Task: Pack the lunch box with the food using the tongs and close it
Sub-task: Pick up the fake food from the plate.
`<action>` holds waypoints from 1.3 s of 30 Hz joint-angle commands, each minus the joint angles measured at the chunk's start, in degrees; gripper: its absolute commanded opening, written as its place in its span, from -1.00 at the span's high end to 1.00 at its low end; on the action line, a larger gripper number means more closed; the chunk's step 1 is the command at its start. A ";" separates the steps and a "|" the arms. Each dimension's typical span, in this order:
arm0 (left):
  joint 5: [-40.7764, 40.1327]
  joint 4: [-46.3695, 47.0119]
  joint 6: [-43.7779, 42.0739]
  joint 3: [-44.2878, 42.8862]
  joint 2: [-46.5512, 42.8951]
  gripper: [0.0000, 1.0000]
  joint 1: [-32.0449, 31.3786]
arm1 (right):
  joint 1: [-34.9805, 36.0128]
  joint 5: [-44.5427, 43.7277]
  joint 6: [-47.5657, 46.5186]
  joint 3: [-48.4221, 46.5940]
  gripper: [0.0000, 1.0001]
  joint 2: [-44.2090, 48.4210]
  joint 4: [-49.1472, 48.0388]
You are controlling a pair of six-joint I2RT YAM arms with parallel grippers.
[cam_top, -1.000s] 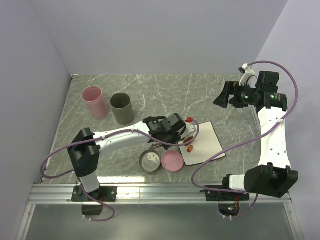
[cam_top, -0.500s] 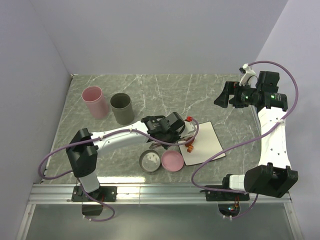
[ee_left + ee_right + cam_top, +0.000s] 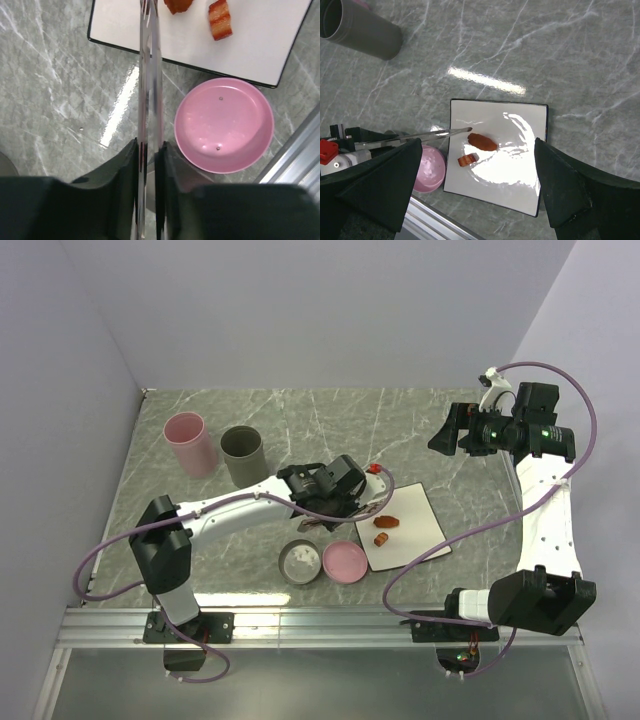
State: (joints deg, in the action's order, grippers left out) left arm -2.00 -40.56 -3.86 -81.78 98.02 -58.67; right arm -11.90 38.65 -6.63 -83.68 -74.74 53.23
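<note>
The tongs' ends [image 3: 468, 129] are closed and empty next to the reddish-brown oval of food [image 3: 482, 142]. Next, my left gripper opens the tongs, then shuts them around that food.
My left gripper [image 3: 343, 506] [image 3: 147, 156] is shut on the silver tongs [image 3: 366, 512] [image 3: 150, 75], its fingers pressing both arms nearly together. The tongs' tips [image 3: 469, 130] hang over the white plate's [image 3: 415, 515] left part, just beside a reddish-brown oval of food [image 3: 388, 522] [image 3: 482, 141], with nothing between them. A smaller orange-brown piece [image 3: 381, 538] [image 3: 467, 160] lies nearer the plate's front edge. The round grey lunch box [image 3: 300, 562] stands open with its pink lid [image 3: 343, 562] [image 3: 224, 125] beside it. My right gripper [image 3: 448, 430] [image 3: 477, 150] is open, high above the plate.
A pink cup [image 3: 190, 443] and a grey cup [image 3: 243, 456] [image 3: 362, 27] stand at the back left of the marble table. The metal rail [image 3: 320, 625] runs along the near edge, close to the lid and the plate.
My left gripper has drawn back to the left with the tongs, uncovering the oval on the plate, and has squeezed the tongs slightly tighter. The right arm has not moved.
</note>
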 commanded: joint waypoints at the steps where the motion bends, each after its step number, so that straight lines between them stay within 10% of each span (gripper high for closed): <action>1: 2.87 1.18 -0.89 -1.28 -3.97 0.33 0.14 | -0.49 0.55 0.30 -0.87 -0.99 1.18 -0.94; 6: 4.20 2.32 -4.31 -0.31 -5.47 0.05 0.14 | -0.58 0.81 0.39 -0.61 -0.99 1.18 -1.02; 39: 6.04 5.49 -20.49 0.83 4.11 -0.06 0.14 | -1.02 1.16 -0.05 -1.93 -0.99 -0.06 -0.23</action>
State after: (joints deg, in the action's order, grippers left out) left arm 2.79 -36.21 -23.03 -80.82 101.89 -58.57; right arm -12.32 39.07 -6.66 -83.68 -75.24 53.28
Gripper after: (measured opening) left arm 0.539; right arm 0.996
